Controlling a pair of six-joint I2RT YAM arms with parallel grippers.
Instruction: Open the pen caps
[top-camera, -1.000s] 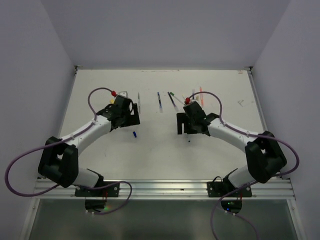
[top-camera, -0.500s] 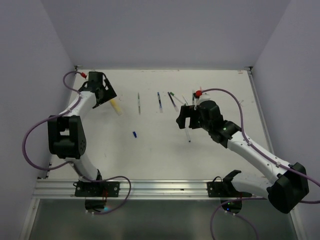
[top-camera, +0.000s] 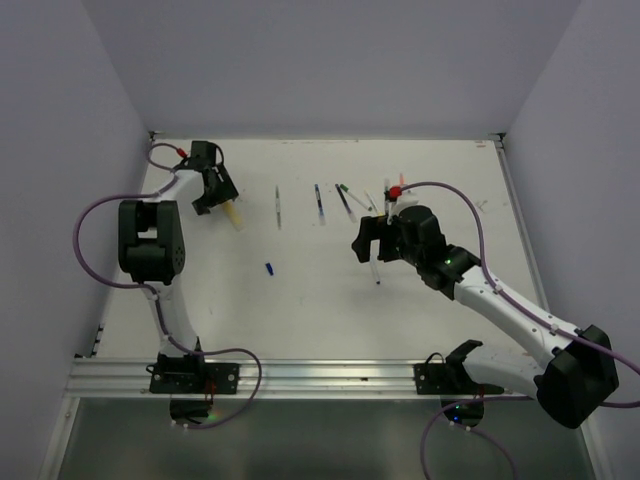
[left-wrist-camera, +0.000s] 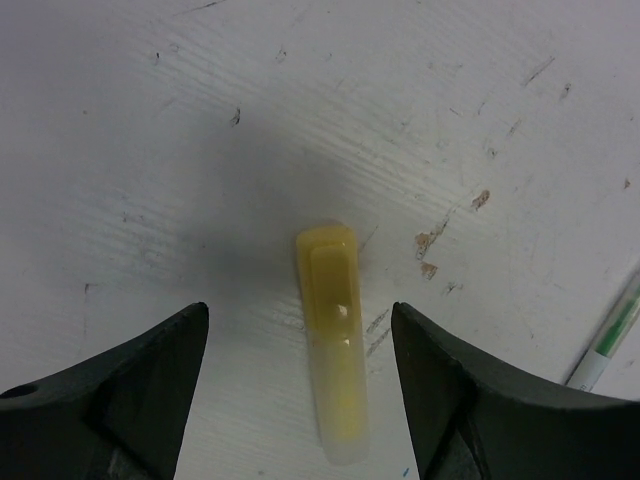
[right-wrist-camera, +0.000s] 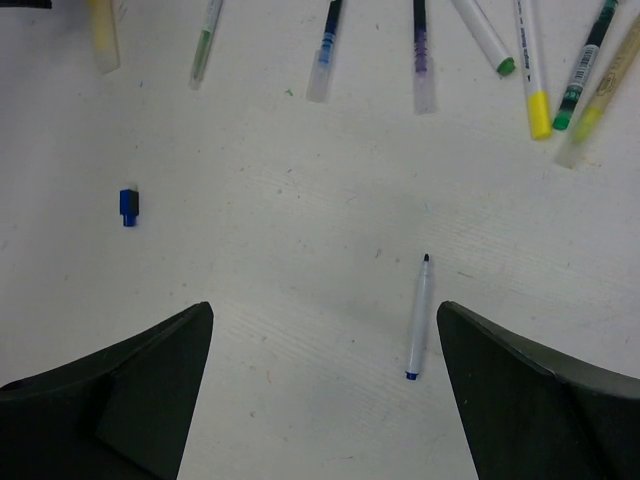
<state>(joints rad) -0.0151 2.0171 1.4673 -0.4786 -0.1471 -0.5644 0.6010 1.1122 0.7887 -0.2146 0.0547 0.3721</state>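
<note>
The yellow highlighter's cap (top-camera: 232, 214) should come off in one piece when I pull it, because the small blue cap (top-camera: 269, 268) lies loose, away from the thin white pen.
A stubby yellow highlighter (left-wrist-camera: 330, 340) lies flat on the table between the fingers of my left gripper (left-wrist-camera: 300, 312). The jaws stand apart on either side of it and touch nothing. From above, the left gripper (top-camera: 214, 196) hovers at the far left over that highlighter (top-camera: 232, 214). My right gripper (right-wrist-camera: 325, 312) is open and empty above the table's middle (top-camera: 372, 245). A thin white pen with a blue end (right-wrist-camera: 417, 320) lies uncapped just inside its right finger. A small blue cap (right-wrist-camera: 128, 206) lies loose to the left (top-camera: 269, 268).
A row of pens lies further back: a green one (right-wrist-camera: 205, 45), a blue one (right-wrist-camera: 325, 50), a purple one (right-wrist-camera: 422, 55), a yellow-tipped one (right-wrist-camera: 532, 70) and others. A green-marked pen (left-wrist-camera: 610, 345) shows at the left wrist view's right edge. White walls enclose the table.
The left arm swung from the table's middle to the far left, over the yellow highlighter, and its jaws narrowed slightly. The right arm rose and its jaws opened wider.
</note>
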